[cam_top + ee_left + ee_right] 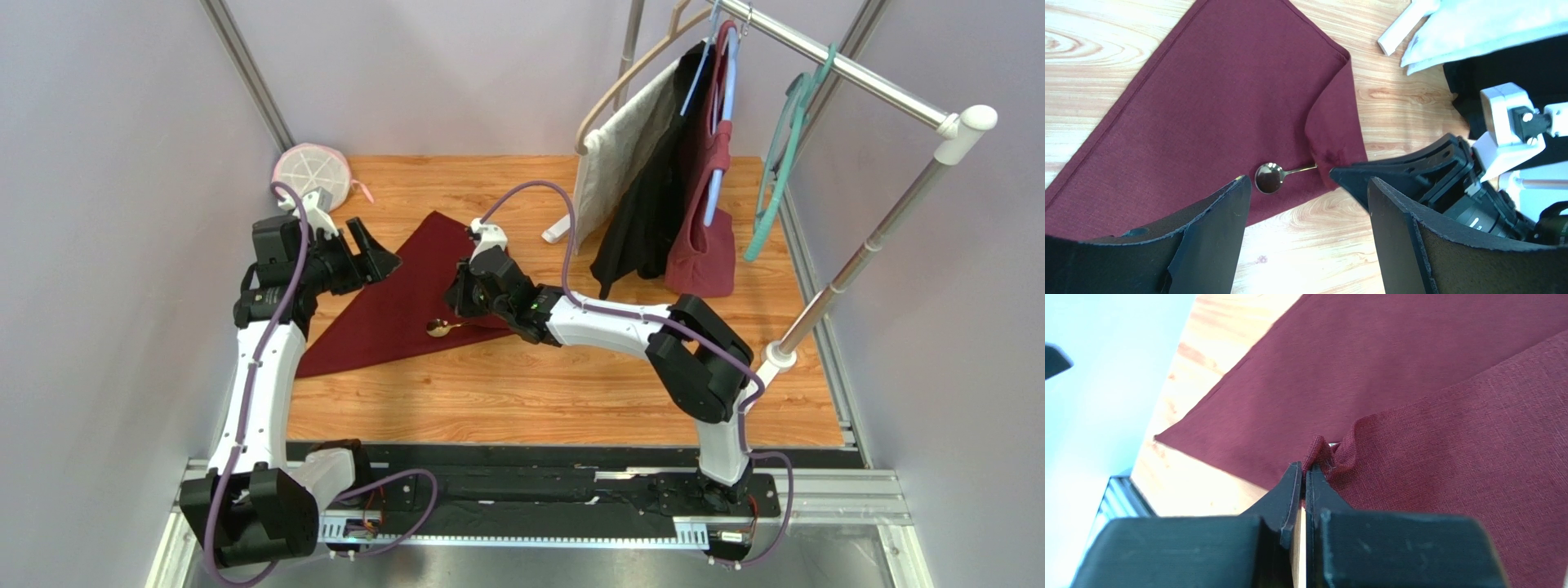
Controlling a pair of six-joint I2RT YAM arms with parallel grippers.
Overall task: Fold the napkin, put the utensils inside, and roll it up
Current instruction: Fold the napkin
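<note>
My right gripper is drawing the napkin's corner past the uncovered spoon head (1269, 178) and should continue until the napkin flap (1336, 119) covering the spoon handle's end hides it too.
The dark red napkin (390, 306) lies folded into a triangle on the wooden table. A utensil with a golden spoon head (437, 327) rests on its near edge; its handle runs under a cloth flap. It also shows in the left wrist view (1268, 177). My right gripper (463, 294) is shut on the napkin's corner, pinching a small bunch of cloth (1328, 454) that it has drawn over the handle. My left gripper (375, 254) is open and empty, hovering above the napkin's left part (1211, 104).
A pink round mesh item (314, 167) sits at the table's back left. A clothes rack (846, 67) at the back right holds a beige cloth, a black garment and a burgundy bag (703, 208). The rack's pole (846, 276) stands near my right arm.
</note>
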